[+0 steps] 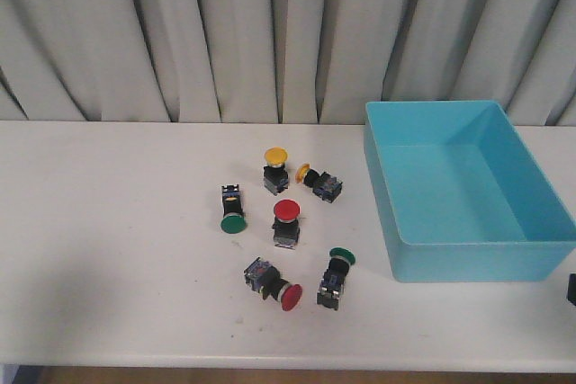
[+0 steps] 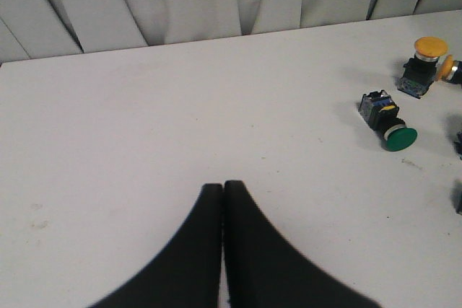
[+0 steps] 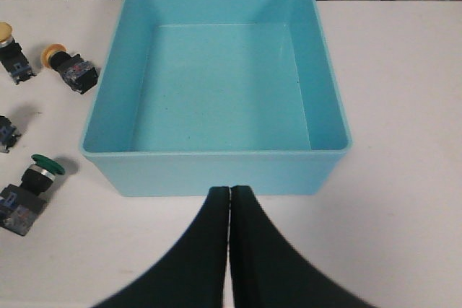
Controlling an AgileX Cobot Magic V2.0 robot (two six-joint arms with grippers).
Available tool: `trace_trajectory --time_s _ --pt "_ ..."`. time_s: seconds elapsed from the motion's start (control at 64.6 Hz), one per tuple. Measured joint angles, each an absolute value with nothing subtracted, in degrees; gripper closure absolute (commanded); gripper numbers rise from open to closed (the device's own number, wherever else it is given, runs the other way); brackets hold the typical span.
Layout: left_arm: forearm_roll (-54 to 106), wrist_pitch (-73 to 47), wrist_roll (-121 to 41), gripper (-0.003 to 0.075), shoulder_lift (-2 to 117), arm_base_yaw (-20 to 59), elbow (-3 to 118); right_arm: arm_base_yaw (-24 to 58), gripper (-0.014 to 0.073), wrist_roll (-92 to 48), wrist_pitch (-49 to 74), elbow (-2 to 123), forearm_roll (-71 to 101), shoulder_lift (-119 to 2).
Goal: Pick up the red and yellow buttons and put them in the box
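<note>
The turquoise box (image 1: 463, 182) is a long way from the robot's left gripper, so next the left gripper picks up the upright red button (image 1: 286, 223) and passes it to the right gripper.
Two yellow buttons sit mid-table, one upright (image 1: 275, 168) and one on its side (image 1: 319, 182). One red button (image 1: 286, 222) stands upright just nearer, and a second red button (image 1: 274, 283) lies tipped over near the front. The box (image 1: 477, 263) is turquoise, empty, and stands to the right of the buttons. My left gripper (image 2: 223, 187) is shut with nothing in it, over bare table well left of the yellow button (image 2: 422, 63). My right gripper (image 3: 229, 191) is also shut and empty, just in front of the near wall of the box (image 3: 216, 174).
Two green-capped buttons lie among the others, one to the left (image 1: 232, 209) and one toward the front near the box (image 1: 336, 278). A grey curtain hangs behind the white table (image 1: 108, 249). The table's front edge runs close below the nearest buttons.
</note>
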State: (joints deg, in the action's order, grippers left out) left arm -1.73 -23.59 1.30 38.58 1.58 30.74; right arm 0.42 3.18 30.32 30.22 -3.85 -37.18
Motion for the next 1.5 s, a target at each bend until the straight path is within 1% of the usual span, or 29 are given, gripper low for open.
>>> trace_trajectory --time_s 0.062,0.124,0.17,0.217,0.325,0.403,0.48,0.558,0.651,0.914,1.193,1.363,1.503 --pt "-1.73 -23.59 1.30 0.0666 38.58 1.58 30.74 0.42 0.0500 2.62 30.75 30.22 -3.85 -37.23" --pt "-1.73 -23.59 1.30 0.0602 38.58 1.58 30.74 0.42 0.0436 2.17 30.81 30.22 -3.85 -37.23" --pt "-1.73 -23.59 1.30 0.0547 38.58 1.58 30.74 0.42 0.0368 1.78 31.00 30.22 -3.85 -37.23" --pt "-1.73 -23.59 1.30 0.0460 38.58 1.58 30.74 0.42 0.0305 1.21 31.10 30.22 -3.85 -37.23" --pt "-1.73 -23.59 1.23 0.0300 38.58 1.58 30.74 0.42 0.0155 0.73 31.66 30.22 -3.85 -37.23" --pt "-1.73 -23.54 1.23 0.0215 38.58 1.58 30.74 0.42 0.0095 0.61 31.98 30.22 -3.85 -37.23" --pt "-1.73 -23.54 1.23 0.0168 38.58 1.58 30.74 0.42 0.0064 0.57 32.06 30.22 -3.85 -37.23" --pt "-1.73 -23.54 1.18 0.0158 38.58 2.12 30.74 0.42 0.0064 0.57 32.06 30.22 -3.85 -37.23" --pt "-1.73 -23.48 0.51 0.0161 39.53 4.60 30.86 0.42 0.0067 0.57 32.06 30.22 -3.85 -37.23" --pt "-1.66 -25.02 -5.90 0.0161 48.32 16.46 35.23 0.42 0.0085 0.57 32.06 30.22 -3.85 -37.23" --pt "-1.62 -25.28 -7.60 0.0161 65.13 24.68 44.12 0.42 0.0086 0.57 32.06 30.22 -3.85 -37.23" --pt "-1.62 -25.10 -7.66 0.0161 76.49 29.75 51.33 0.42 0.0088 0.57 32.06 30.22 -3.85 -37.23" --pt "-1.62 -25.17 -6.28 0.0161 85.70 32.43 58.00 0.42 0.0088 0.57 32.06 30.22 -3.85 -37.23"
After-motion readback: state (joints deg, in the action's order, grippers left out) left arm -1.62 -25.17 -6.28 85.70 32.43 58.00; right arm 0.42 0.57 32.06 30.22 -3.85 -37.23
